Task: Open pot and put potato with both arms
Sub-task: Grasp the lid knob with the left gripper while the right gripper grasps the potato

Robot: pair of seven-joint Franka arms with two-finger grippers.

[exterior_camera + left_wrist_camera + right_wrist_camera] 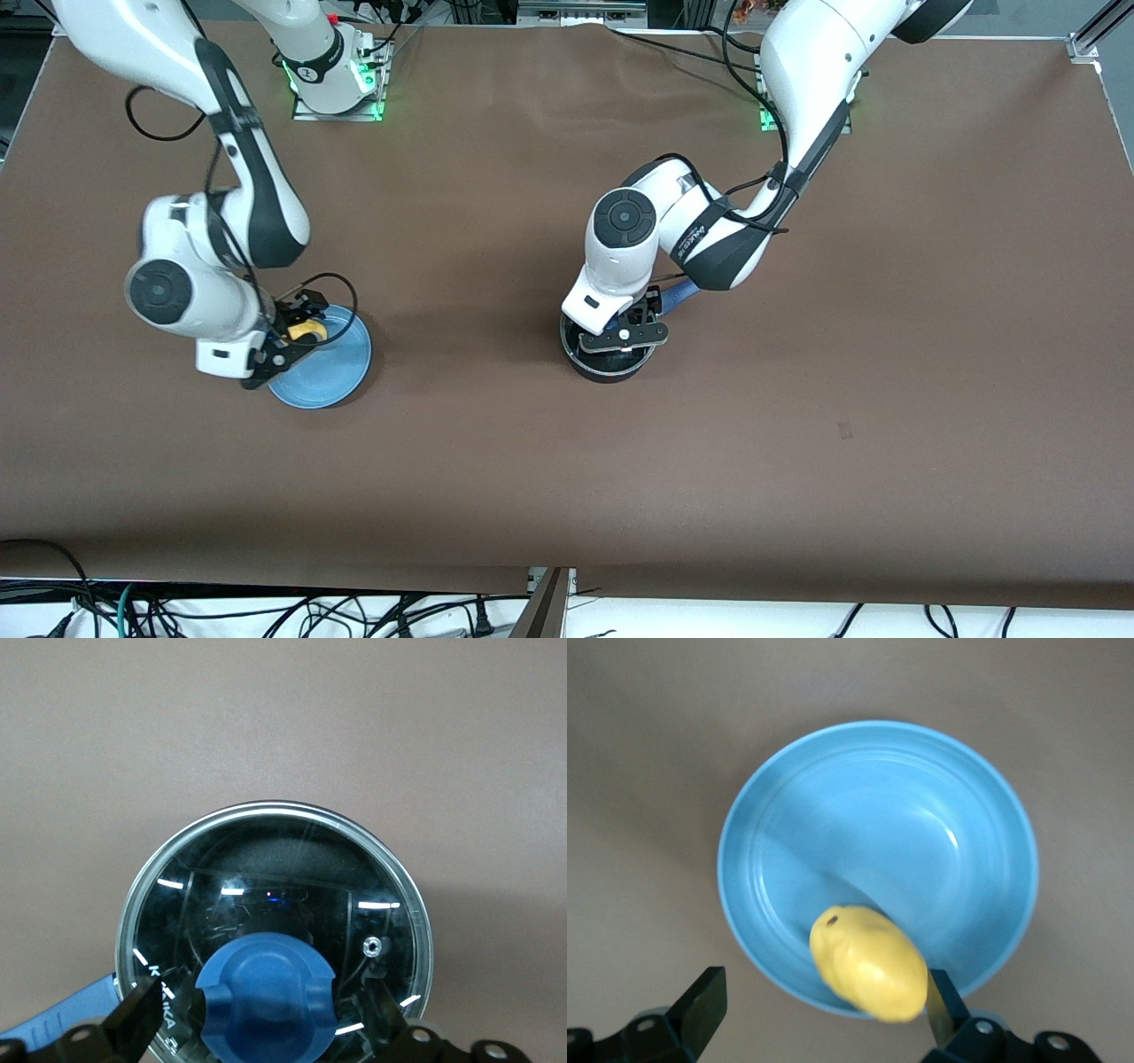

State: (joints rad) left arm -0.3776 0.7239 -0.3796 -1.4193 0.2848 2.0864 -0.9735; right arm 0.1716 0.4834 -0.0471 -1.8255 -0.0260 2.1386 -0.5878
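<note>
The black pot (606,367) is much wider than the yellow potato (308,330), so the potato will go down below the pot's rim with space around it when I put it in.
The black pot (609,365) stands mid-table with its glass lid (275,877) on. Its blue handle (679,295) points toward the left arm's base. My left gripper (620,340) is low over the lid, open, with one finger (142,1014) on each side of the blue knob (266,997) and a gap to it. The yellow potato (870,964) lies on the light-blue plate (877,842) by its rim. My right gripper (297,335) is over it, open, with the potato (307,330) close against one finger (943,1005) and the other finger well apart.
The brown table cover (797,425) spreads around both objects. The plate (332,372) sits toward the right arm's end of the table, well apart from the pot. Cables lie along the table edge nearest the front camera.
</note>
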